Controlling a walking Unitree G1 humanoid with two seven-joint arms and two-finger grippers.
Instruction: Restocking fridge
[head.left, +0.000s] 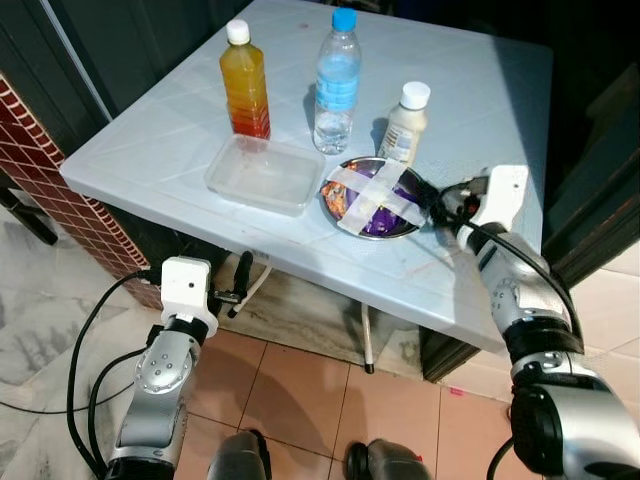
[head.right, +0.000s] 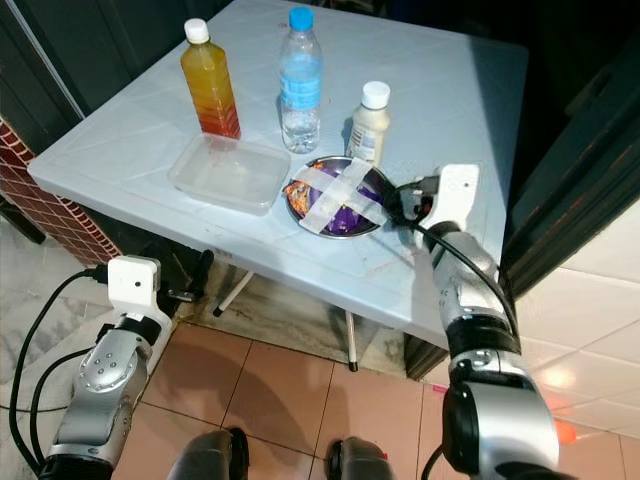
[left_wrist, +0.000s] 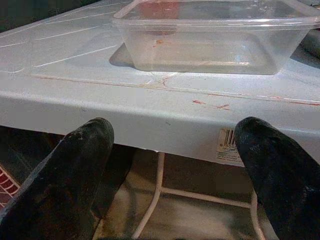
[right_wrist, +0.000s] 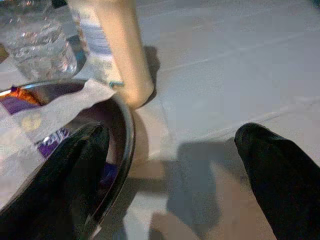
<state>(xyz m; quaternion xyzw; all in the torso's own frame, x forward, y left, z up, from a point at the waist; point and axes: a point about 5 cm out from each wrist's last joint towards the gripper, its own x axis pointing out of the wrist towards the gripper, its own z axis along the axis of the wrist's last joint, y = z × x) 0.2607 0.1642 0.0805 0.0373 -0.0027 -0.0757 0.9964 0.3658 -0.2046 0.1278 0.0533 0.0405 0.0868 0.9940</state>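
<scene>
The purple packets (head.left: 382, 221) will stay in place inside the metal bowl when the robot carries it, because a cross of white tape (head.left: 375, 194) stretches across the bowl's rim.
On the pale blue table (head.left: 170, 130) stand an orange juice bottle (head.left: 246, 85), a water bottle (head.left: 337, 85) with a blue cap and a small cream bottle (head.left: 404, 125) with a white cap. In front of them lie a clear plastic container (head.left: 265, 173) and a metal bowl (head.left: 372, 197) holding purple packets under a cross of white tape. My right gripper (right_wrist: 170, 170) is open at the bowl's right rim, one finger over the rim, the other above the tabletop. My left gripper (left_wrist: 172, 165) is open, low in front of the table's front edge, facing the container (left_wrist: 215, 35).
A red brick wall (head.left: 40, 170) stands at the left of the table, dark panels at the right. White table legs (head.left: 367, 340) reach down to the tiled floor (head.left: 300, 390). Black cables (head.left: 85, 350) hang beside my left arm.
</scene>
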